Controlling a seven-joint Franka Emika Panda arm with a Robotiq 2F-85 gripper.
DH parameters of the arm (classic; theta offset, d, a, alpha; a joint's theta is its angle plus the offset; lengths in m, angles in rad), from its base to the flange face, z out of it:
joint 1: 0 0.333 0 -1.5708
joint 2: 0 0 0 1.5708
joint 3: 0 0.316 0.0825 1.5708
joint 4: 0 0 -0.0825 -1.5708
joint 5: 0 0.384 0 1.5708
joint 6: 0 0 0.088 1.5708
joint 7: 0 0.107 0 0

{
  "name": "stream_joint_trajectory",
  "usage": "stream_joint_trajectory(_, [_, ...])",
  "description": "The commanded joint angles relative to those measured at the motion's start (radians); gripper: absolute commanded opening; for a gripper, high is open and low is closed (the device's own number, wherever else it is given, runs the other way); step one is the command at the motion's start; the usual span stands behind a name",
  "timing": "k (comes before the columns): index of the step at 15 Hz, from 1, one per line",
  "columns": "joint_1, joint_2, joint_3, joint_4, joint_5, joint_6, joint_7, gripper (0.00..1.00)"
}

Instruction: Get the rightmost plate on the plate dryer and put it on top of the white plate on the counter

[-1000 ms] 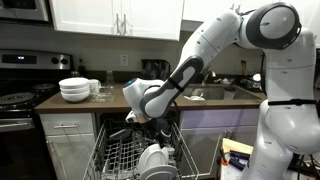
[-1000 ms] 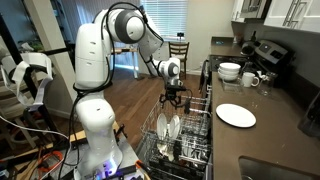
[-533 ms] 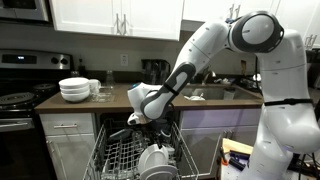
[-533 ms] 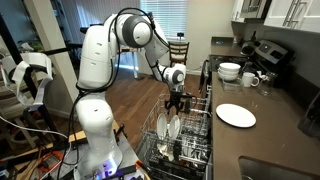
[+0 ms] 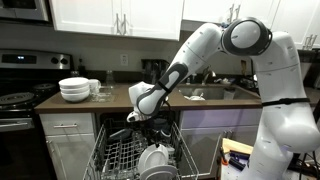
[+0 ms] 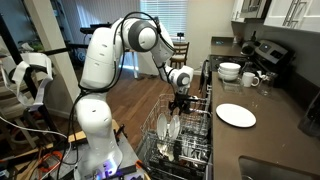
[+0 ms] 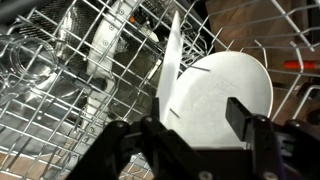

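My gripper has one finger close to the near rim of the edge-on plate and is already closing; next it should move outward and rise higher above the rack.
The grey wire dishwasher rack is pulled out below the dark counter, seen in both exterior views. White plates stand on edge in it. In the wrist view one white plate shows its round face and another stands edge-on beside it. My gripper is closing, its fingers still spread just above the round-faced plate and not touching it; it also shows in both exterior views. The large flat white plate lies on the counter.
A stack of deep white bowls and mugs stand farther along the counter, near the stove. A glass sits in the rack among the tines. A sink lies behind the arm.
My gripper has shifted a little along the rack toward the counter side and slightly lower over the plates. It has begun to close. The plates have not moved.
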Motion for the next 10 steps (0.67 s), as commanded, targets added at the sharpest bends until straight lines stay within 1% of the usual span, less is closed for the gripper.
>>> stream_joint_trajectory(1, [-0.016,0.049,0.008,0.064,0.034,-0.026,-0.06,0.7])
stream_joint_trajectory(2, [-0.016,0.059,0.008,0.076,0.036,-0.032,-0.061,0.68])
stream_joint_trajectory(3, [-0.017,0.071,0.008,0.089,0.04,-0.039,-0.06,0.59])
stream_joint_trajectory(4, [-0.018,0.082,0.007,0.103,0.043,-0.05,-0.054,0.46])
stream_joint_trajectory(7, [-0.019,0.113,0.006,0.143,0.061,-0.091,-0.032,0.27])
stream_joint_trajectory(10, [-0.027,0.136,0.006,0.18,0.091,-0.135,-0.025,0.23])
